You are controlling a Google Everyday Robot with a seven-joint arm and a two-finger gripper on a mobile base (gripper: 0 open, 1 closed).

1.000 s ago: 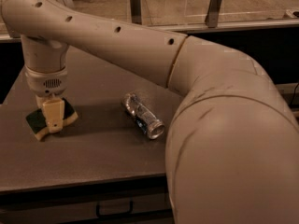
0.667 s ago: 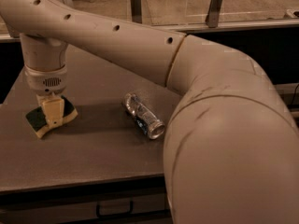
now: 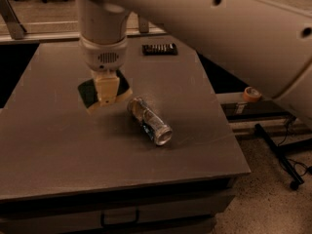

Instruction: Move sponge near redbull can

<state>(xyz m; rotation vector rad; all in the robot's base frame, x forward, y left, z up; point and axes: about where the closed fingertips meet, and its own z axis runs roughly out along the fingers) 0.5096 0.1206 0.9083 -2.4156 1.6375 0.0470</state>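
I still need to lower the sponge beside the can [image 3: 100, 111], because the sponge in my gripper is already near the redbull can's back end [image 3: 135, 105].
The sponge [image 3: 87, 92], dark green on top with a pale yellow edge, is held above the grey table [image 3: 58, 145] left of centre. My gripper [image 3: 107, 92] comes straight down on it from above and is shut on the sponge; its pale finger [image 3: 107, 84] covers the sponge's middle. The redbull can [image 3: 150, 121], silver with blue markings, lies on its side just right of the sponge, its open end toward the front right. A small gap separates the can and the sponge.
A flat black object [image 3: 159, 48] lies at the table's back edge. An orange tape roll [image 3: 251, 93] sits on a lower shelf to the right. My arm [image 3: 234, 28] spans the upper right. The table's front edge has a drawer handle [image 3: 119, 217].
The gripper has carried the sponge to the right, from well left of the can to close beside it. The view has not shifted, and the can still sits in the same place.
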